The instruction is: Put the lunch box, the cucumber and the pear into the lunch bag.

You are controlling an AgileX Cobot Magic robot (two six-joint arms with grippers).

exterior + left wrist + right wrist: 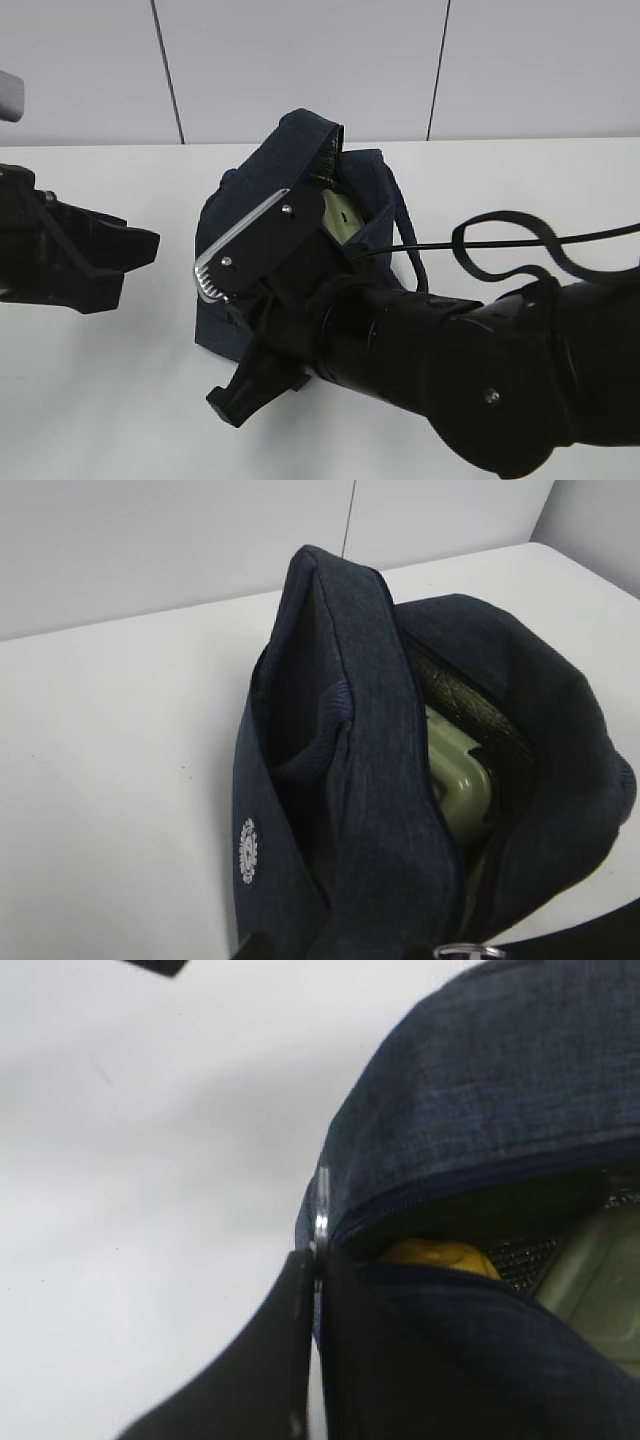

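The lunch bag's near end is loose with my right gripper on the zipper pull, so next my left gripper pinches the bag's near corner before I zip.
The dark navy lunch bag stands mid-table with its top open. The lunch box's sage-green lid shows inside it, also in the right wrist view. The yellow pear lies in the bag under the zipper edge. I cannot make out the cucumber. My right gripper is shut by the fabric edge of the opening at the bag's near end; in the exterior view this gripper is against the bag's front. My left gripper is open and empty, left of the bag and apart from it.
The bag's loop handle hangs on its right side. A black cable loops over the table to the right. My right arm fills the near right. A white wall stands behind the table.
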